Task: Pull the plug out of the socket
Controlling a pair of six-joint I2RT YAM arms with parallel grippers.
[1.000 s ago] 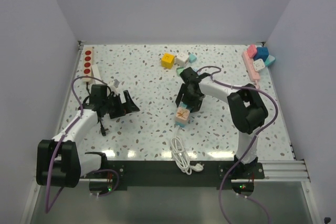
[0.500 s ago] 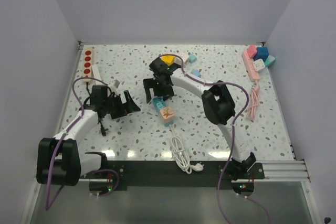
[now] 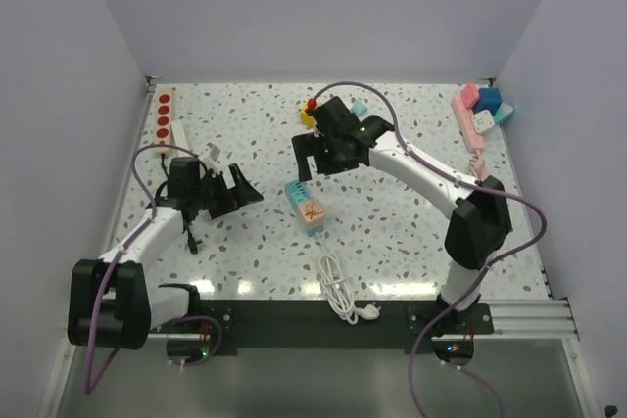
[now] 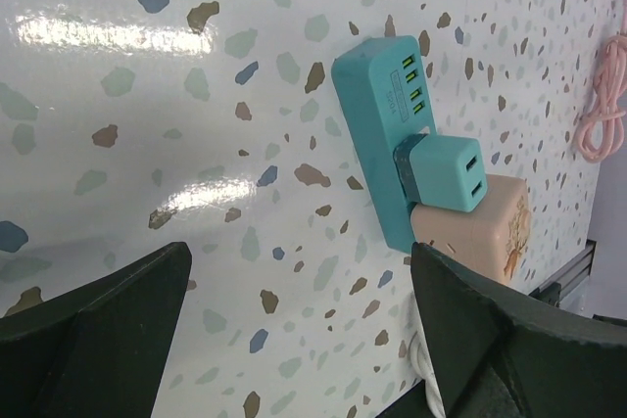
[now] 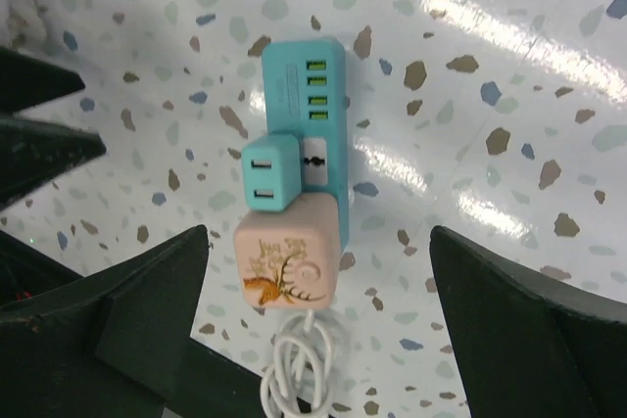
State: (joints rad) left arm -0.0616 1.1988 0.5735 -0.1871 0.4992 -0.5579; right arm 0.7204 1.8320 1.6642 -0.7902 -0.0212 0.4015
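The white cord joins the teal socket strip's end [image 3: 316,231]. The cord will stay behind when I pull off the peach cube plug [image 3: 312,211].
A teal socket strip [image 3: 296,192] lies flat on the speckled table [image 3: 411,232], near its middle. Two plugs sit in it: a small teal adapter [image 5: 267,171] and a peach cube plug [image 3: 313,212] with a deer print. A coiled white cord [image 3: 338,286] runs from the cube toward the near edge. My right gripper [image 3: 312,165] hovers open just behind the socket, touching nothing. In the right wrist view the socket [image 5: 313,95] and peach plug [image 5: 289,261] lie between the spread fingers. My left gripper [image 3: 245,191] stands open to the left of the socket [image 4: 377,134], apart from it.
A white strip with red sockets [image 3: 165,115] lies along the back left edge. Yellow [image 3: 310,116] and small teal blocks sit at the back middle. A pink strip with coloured blocks [image 3: 477,110] sits at the back right. A pink cord [image 4: 600,105] lies on the right.
The right arm slid the socket with its plugs leftward, then opened wide, let go and drew back toward the rear. The left arm has barely moved.
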